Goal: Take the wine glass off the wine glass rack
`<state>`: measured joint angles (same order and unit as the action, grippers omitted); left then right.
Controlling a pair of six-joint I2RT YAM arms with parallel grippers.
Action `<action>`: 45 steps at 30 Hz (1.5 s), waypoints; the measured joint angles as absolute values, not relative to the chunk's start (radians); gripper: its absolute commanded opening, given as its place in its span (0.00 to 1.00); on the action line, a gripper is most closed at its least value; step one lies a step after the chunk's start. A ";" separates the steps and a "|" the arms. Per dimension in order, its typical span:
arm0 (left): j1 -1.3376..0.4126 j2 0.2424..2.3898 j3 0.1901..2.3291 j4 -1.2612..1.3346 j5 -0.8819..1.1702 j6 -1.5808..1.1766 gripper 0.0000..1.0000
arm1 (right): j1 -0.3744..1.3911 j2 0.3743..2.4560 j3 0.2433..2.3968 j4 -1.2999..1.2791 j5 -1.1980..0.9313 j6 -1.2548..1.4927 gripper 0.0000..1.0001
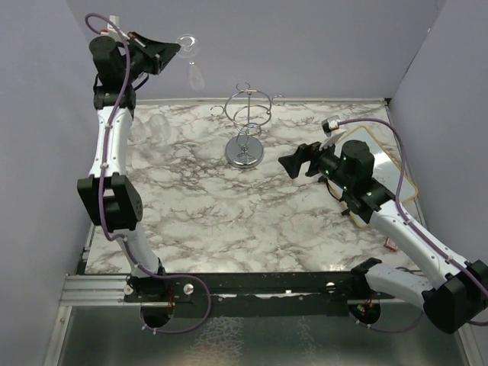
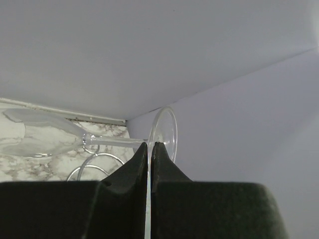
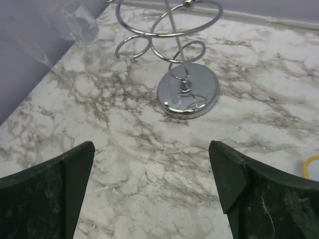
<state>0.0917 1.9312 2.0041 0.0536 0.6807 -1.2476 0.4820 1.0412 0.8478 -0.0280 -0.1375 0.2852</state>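
The far rim of the wine glass's foot is free of my left gripper, so my open right gripper keeps going toward that rim and closes there.
The wine glass hangs clear of the rack, high at the back left, its bowl pointing down. My left gripper is shut on the rim of its round foot; in the left wrist view the left gripper has its jaws pressed together and the stem runs left to the bowl. The chrome wine glass rack stands on its mirrored base at the table's middle back, its rings bare. My right gripper is open and empty, right of the rack base; the right gripper hovers over the marble.
A second clear glass stands on the marble table by the left wall. A yellow-rimmed board lies at the right under my right arm. Purple walls close in the back and both sides.
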 measured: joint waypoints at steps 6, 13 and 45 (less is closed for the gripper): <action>0.172 1.657 1.734 0.083 0.705 -1.229 0.00 | 0.482 1.098 0.848 0.002 -0.311 0.313 0.99; 0.197 1.420 1.454 0.065 0.731 -1.174 0.00 | 0.482 1.181 0.848 0.075 -0.518 0.402 0.99; -0.126 0.863 0.721 -0.066 0.720 -0.928 0.00 | 0.708 1.548 0.796 0.756 -0.582 1.299 0.50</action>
<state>-0.1261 0.8635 0.7208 -0.0662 0.7204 -0.9276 0.7082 1.5482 0.7963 0.7563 -0.5816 1.2987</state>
